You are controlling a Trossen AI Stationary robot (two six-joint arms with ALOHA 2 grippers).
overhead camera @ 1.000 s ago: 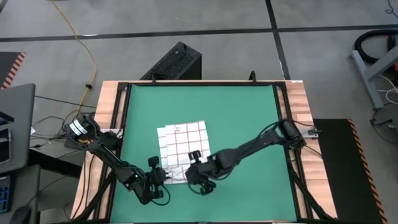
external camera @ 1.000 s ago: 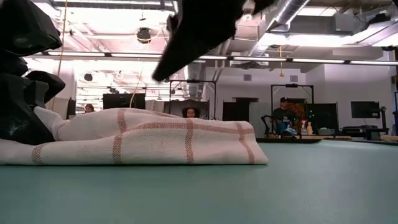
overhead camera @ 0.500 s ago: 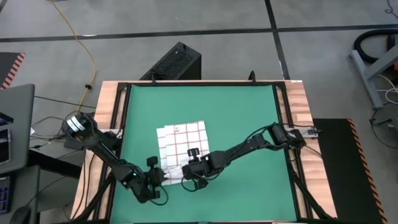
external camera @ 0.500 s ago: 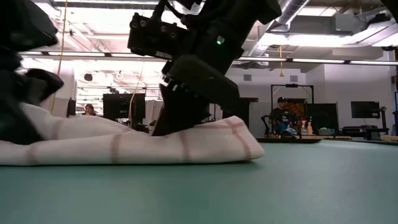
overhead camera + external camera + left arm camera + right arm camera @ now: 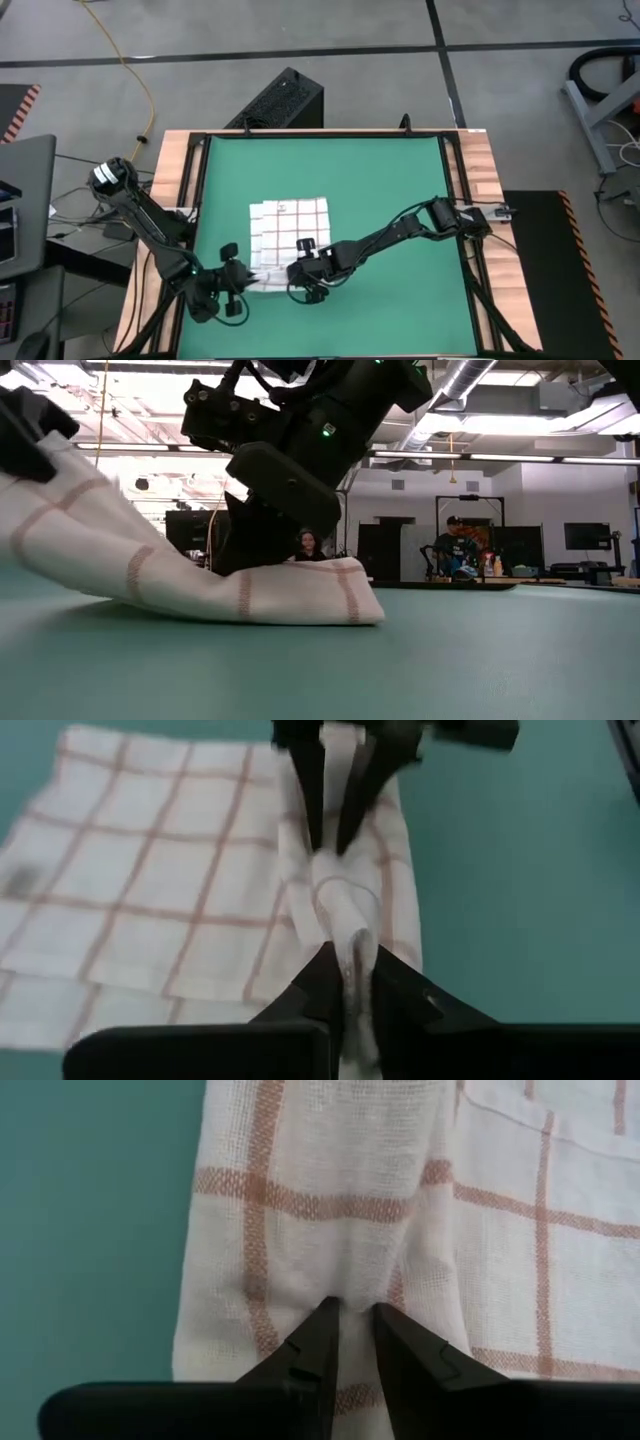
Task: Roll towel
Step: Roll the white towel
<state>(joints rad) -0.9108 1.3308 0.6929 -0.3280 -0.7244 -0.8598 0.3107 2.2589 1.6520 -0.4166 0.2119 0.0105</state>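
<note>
My left gripper should open because it lifts the towel's bunched end [image 5: 75, 488] off the mat, lay it flat and press the towel's near fold [image 5: 266, 281] down with closed fingers.
The towel [image 5: 290, 225], white with a red-brown grid, lies on the green mat [image 5: 390, 190] left of its centre, about midway from front to back. Its near edge is bunched into a thick fold. My left gripper [image 5: 243, 278] stands at that fold's left end and is shut on it [image 5: 352, 982]. In the low view this end of the towel [image 5: 60, 510] rises toward the upper left. My right gripper [image 5: 300, 277] stands on the fold farther right, its fingers [image 5: 250, 550] down on the cloth and shut on a small ridge [image 5: 350, 1320]. My left gripper pinches the bunched left end of the towel's near fold [image 5: 345, 935] between its two fingers, several layers together. It comes slanting down from the table's near left. That end is lifted off the mat and slopes down to where the towel lies flat. My right gripper pinches a small ridge of the near fold [image 5: 345, 1285] between its fingertips. The fingers come slanting down from the table's right side. Here the towel rests on the mat [image 5: 300, 600].
Black rails and wooden strips [image 5: 175, 180] frame the mat. There is free green mat to the right of the towel and beyond it. A black box [image 5: 285, 100] stands on the floor past the far edge. People sit in the room behind [image 5: 455, 545].
My right gripper has come down onto the towel's near fold and shifted a little toward the table's left. My left gripper has risen and drawn toward the left edge, lifting the fold's left end off the mat; the right end has slid leftward.
</note>
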